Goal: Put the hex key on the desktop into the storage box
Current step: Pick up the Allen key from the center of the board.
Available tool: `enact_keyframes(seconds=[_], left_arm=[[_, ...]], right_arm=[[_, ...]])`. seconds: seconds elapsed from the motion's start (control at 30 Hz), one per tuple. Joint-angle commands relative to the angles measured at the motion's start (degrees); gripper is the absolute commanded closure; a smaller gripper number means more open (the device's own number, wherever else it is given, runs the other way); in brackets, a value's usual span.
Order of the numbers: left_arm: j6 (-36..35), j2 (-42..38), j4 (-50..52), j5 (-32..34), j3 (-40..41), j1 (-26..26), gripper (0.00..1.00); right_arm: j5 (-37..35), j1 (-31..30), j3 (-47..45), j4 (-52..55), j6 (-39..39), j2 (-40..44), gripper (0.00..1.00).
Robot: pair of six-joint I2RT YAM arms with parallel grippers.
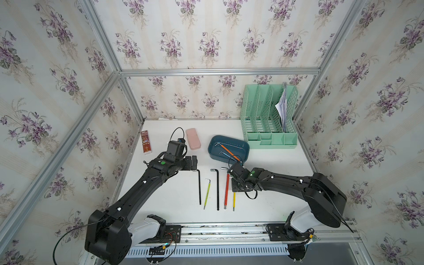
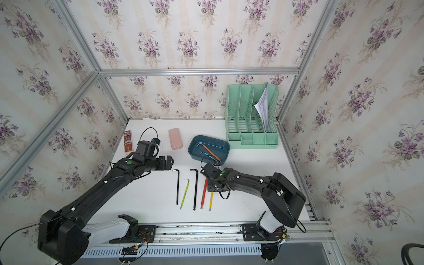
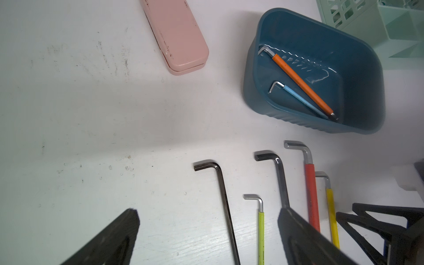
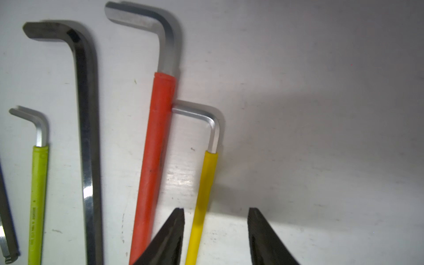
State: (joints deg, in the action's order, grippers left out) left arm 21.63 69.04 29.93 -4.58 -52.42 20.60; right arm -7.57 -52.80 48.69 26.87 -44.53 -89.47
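Observation:
The yellow key's bent tip [image 4: 176, 108] sits right up against the red key, so my right gripper should first pull the yellow key's body [image 4: 201, 198] clear and then grip and lift the yellow key.
Several hex keys lie side by side on the white desktop [image 1: 174, 197]: a black one [image 1: 199, 187], a lime-green one [image 1: 207, 193], a longer black one [image 1: 217, 189], a red one [image 1: 227, 190] and a yellow one [image 4: 206, 183]. My right gripper [image 4: 216, 210] is open low over the desktop, and the yellow key's shaft runs between its fingers without touching them. The left gripper [image 3: 207, 216] hovers open and empty above the black and lime-green keys. The teal storage box [image 1: 211, 150] behind them holds an orange key [image 3: 300, 82] and a blue key [image 3: 298, 96].
A pink case [image 1: 193, 138] lies left of the box. A mint-green file organiser [image 1: 268, 119] with papers stands at the back right. A small brown packet [image 1: 146, 141] sits at the left edge. Aluminium rails [image 1: 229, 229] frame the front.

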Motion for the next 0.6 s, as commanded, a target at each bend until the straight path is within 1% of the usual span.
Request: enact_keyframes(seconds=[0.0,0.07,0.17,0.27,0.4,0.57], left_arm=[[-1.37,0.76,0.79,0.14,-1.60,-0.05,0.01],[-2.26,0.19,0.88,0.38,-1.36,-0.04,0.01],[-3.01,-1.38,0.40,2.17,-0.17,-0.05,0.01],[-1.90,-2.84,0.32,1.79,0.67,-0.04,0.01],[-0.77,-3.43,-0.85,0.82,1.67,-0.04,0.01],[-0.62,-3.38,-0.14,0.28,1.54,-0.04,0.01]], right_arm=[[1.70,-0.53,0.04,-2.18,-0.64,-0.52,0.50],[1.44,-0.94,1.09,-1.58,-0.10,-1.68,0.50],[-1.90,-1.08,3.56,3.46,1.13,-4.33,0.50],[-5.12,-1.08,4.53,7.80,1.37,-4.65,0.50],[-5.37,-0.99,3.30,8.22,1.48,-3.12,0.49],[-2.05,-0.95,3.02,7.60,0.49,-1.31,0.49]])
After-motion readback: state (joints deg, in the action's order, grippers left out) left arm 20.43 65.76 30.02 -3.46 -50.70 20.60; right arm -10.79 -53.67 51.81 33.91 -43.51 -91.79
